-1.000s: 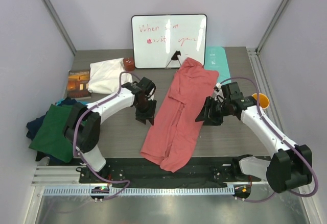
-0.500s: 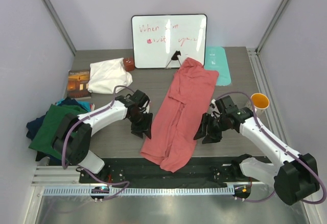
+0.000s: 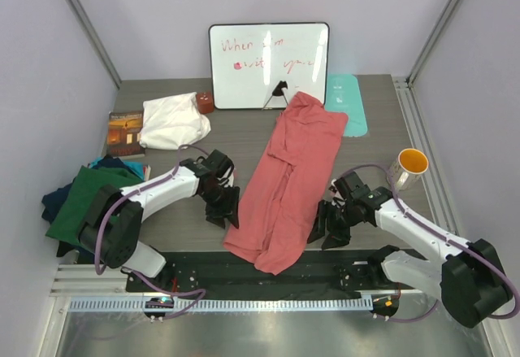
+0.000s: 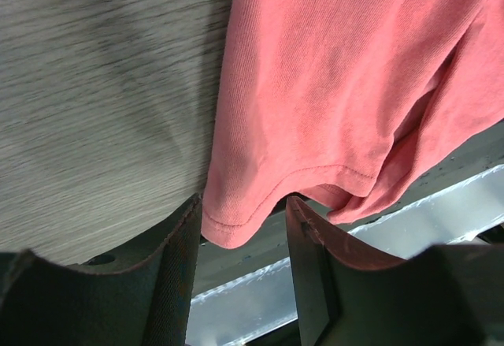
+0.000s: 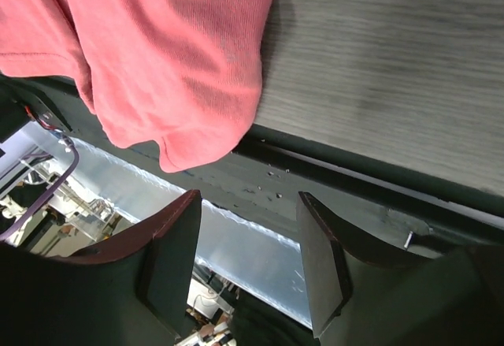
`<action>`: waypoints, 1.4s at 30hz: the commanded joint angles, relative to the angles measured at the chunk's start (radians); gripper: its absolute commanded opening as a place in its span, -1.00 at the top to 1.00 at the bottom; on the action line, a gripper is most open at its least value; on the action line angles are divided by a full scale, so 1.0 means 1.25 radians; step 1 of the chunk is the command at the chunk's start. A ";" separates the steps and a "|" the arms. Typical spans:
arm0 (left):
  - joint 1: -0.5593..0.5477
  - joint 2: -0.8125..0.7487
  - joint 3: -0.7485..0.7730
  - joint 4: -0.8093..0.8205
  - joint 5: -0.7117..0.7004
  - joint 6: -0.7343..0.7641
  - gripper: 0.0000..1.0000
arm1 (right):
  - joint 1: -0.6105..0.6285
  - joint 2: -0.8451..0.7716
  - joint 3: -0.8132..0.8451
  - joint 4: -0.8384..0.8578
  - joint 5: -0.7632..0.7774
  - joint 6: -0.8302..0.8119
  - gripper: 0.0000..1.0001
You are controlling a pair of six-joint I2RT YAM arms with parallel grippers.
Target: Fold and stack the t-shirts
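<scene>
The salmon-pink t-shirt's bottom hem (image 3: 272, 268) is hanging over the near edge, so my right gripper should now go toward the hem's corner (image 3: 294, 260) until its two fingers are on either side of it.
The salmon-pink t-shirt (image 3: 286, 179) lies folded lengthwise down the middle of the table, its bottom hem hanging over the near edge. My left gripper (image 3: 224, 211) is open at the shirt's lower left corner; in the left wrist view its jaws stand either side of that corner hem (image 4: 236, 224) without closing on it. My right gripper (image 3: 325, 228) is open beside the shirt's lower right corner (image 5: 197, 145), jaws empty. A dark green t-shirt (image 3: 85, 209) lies on navy ones (image 3: 53, 202) at the left edge.
A whiteboard (image 3: 269, 65) stands at the back, with a pale-teal mat (image 3: 345, 102) to its right. A white cloth (image 3: 171, 120), a book (image 3: 126, 132) and a small brown object (image 3: 205, 102) sit back left. A cup with orange inside (image 3: 409, 165) stands at the right.
Both grippers have moved toward the near edge of the table, along the pink shirt's sides to its bottom corners. The shirt has not moved.
</scene>
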 commanded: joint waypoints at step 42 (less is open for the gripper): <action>0.004 0.101 -0.016 0.054 0.099 0.009 0.55 | 0.190 0.279 -0.062 0.472 0.020 0.104 0.49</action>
